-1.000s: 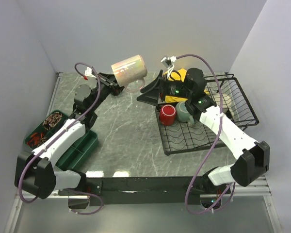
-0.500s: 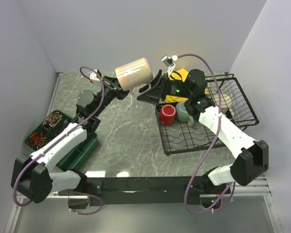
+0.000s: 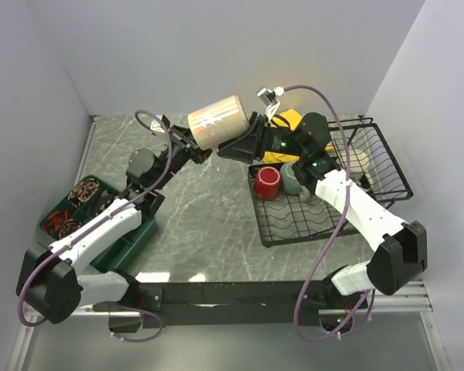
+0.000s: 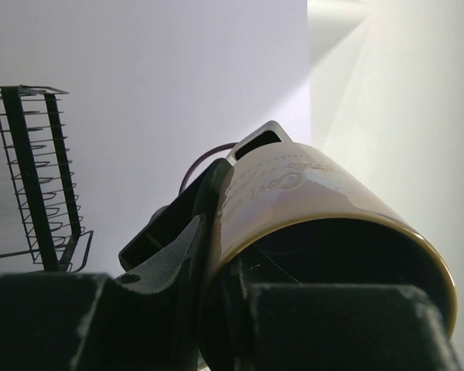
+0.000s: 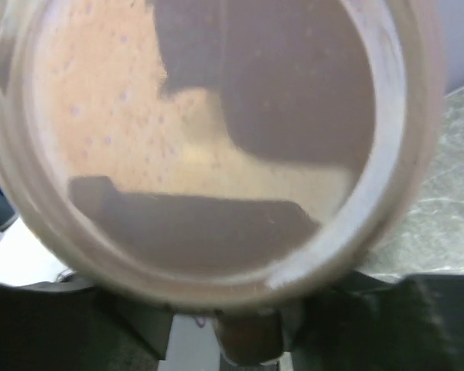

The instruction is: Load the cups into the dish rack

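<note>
My right gripper is still closing on the cup's handle while my left gripper is clamping the cup's rim point(image 3: 196, 139), so once the handle is held, my left gripper should let go and move away before the cup goes into the rack point(image 3: 284, 222).
A beige-pink cup point(image 3: 214, 121) hangs on its side in the air behind the table's middle. My left gripper point(image 3: 192, 147) is shut on its rim, one finger outside and one inside point(image 4: 213, 278). My right gripper point(image 3: 243, 143) meets the cup from the right. The cup's base point(image 5: 216, 116) fills the right wrist view, and the handle point(image 5: 251, 332) sits between my right fingers with a pale gap on its left. In the black dish rack point(image 3: 294, 220) are a red cup point(image 3: 267, 183), a grey-teal cup point(image 3: 294, 178) and a cream cup point(image 3: 362, 161), and a yellow cloth point(image 3: 288, 124) lies on the table behind it.
A dark green compartmented tray point(image 3: 131, 239) holding small items lies at the left, under my left arm. Part of the rack's raised wire basket point(image 4: 39, 178) shows in the left wrist view. Walls close the table in at the back and on both sides.
My left arm carried the beige-pink cup rightward and slightly to the front until it reached my right gripper. My right gripper's jaws have narrowed around the cup's handle.
</note>
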Controlling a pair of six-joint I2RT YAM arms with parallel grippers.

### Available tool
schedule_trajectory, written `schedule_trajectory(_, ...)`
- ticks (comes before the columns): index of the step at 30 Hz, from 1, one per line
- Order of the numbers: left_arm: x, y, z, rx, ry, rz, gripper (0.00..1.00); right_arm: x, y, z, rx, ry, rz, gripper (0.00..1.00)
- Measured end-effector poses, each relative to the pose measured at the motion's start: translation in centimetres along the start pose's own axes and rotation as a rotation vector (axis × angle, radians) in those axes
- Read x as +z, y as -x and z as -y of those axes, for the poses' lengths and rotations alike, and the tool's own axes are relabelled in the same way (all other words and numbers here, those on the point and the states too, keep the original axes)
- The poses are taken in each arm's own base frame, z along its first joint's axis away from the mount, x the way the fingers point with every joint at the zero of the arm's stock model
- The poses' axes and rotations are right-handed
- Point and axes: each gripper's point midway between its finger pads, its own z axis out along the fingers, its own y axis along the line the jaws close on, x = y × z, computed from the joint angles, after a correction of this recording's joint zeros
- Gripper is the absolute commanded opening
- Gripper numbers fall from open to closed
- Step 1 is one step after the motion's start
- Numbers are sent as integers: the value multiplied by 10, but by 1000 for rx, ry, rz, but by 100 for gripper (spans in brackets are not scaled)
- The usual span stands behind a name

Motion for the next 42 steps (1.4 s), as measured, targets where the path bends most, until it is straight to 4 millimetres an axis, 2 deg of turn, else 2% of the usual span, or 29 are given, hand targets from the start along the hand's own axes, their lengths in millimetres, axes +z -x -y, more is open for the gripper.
schedule_trajectory(5,1,-1,2,-33,-3,4,1,0,6,3,-33,-9,25,33)
schedule_trajectory(9,0,-4,3,-62,-3,0,1,-1,8,3,-82,0,29,0)
schedule_trajectory(10,0,-4,3,-65,-2,-1,1,-1,7,3,-84,-1,27,0)
schedule_trajectory(13,0,-4,3,-50,-2,-1,11,-2,6,5,-83,-7,22,0)
schedule_trajectory(14,0,-4,2,-48,-1,0,21,-2,6,5,-85,-7,22,0)
schedule_trajectory(16,0,-4,2,-42,-1,-1,30,-2,6,4,-86,-7,22,0)
schedule_trajectory(17,0,-5,2,-31,-1,-2,39,-3,5,4,-80,-8,21,0)
schedule_trajectory(21,-1,-7,-3,22,10,-6,56,-8,-6,4,-41,-26,0,0)
schedule_trajectory(25,-9,-8,-14,42,33,-5,63,-18,-20,7,-6,-57,-21,0)
schedule_trajectory(32,-23,-9,-26,56,58,-4,76,-41,-26,9,-15,-117,-15,0)
schedule_trajectory(37,-36,-13,-38,63,96,-17,79,-55,-26,12,-57,-162,-17,0)
schedule_trajectory(42,-51,-17,-60,56,152,-37,81,-65,-41,20,-62,-210,-52,0)
